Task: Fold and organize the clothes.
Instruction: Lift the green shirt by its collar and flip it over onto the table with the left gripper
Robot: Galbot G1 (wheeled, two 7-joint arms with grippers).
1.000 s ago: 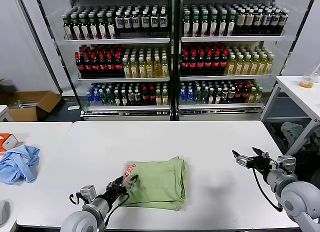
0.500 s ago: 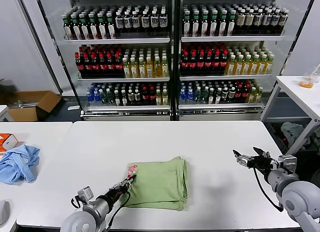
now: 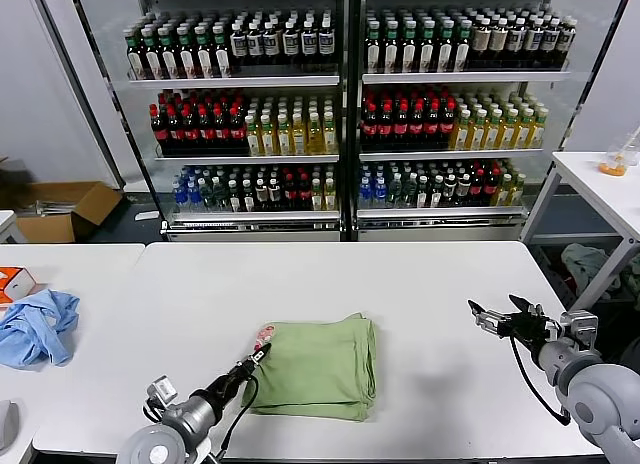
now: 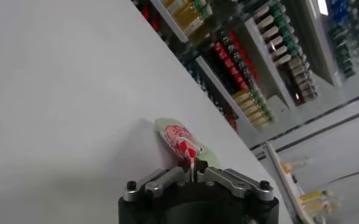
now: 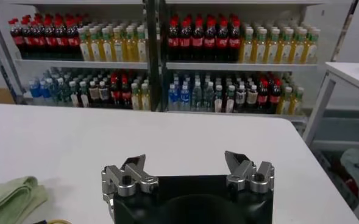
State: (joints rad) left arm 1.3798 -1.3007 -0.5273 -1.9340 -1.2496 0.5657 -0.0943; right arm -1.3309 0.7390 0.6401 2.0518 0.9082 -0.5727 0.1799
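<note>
My left gripper is about to lift the printed corner (image 3: 264, 335) and swing it toward my right gripper to turn the shirt over, because the folded shirt lies plain green side (image 3: 318, 372) up.
The light green shirt (image 3: 320, 366) lies folded into a rough square on the white table (image 3: 420, 284), near the front edge at the middle. Its pink-red and white print (image 3: 263, 334) shows at the left corner. My left gripper (image 3: 258, 355) is shut on that printed corner; in the left wrist view the print (image 4: 180, 139) runs into the closed jaws of the left gripper (image 4: 193, 171). My right gripper (image 3: 500, 315) hovers open and empty over the table's right side, apart from the shirt, whose edge shows in the right wrist view (image 5: 11, 196).
A smaller light blue garment (image 3: 38, 326) and an orange box (image 3: 14, 282) lie on the neighbouring table at the left. Shelves of bottles (image 3: 340, 104) stand behind the table. Another white table (image 3: 600, 189) stands at the right.
My left gripper closed on the shirt's printed corner and lifted it slightly. The right gripper stayed almost still.
</note>
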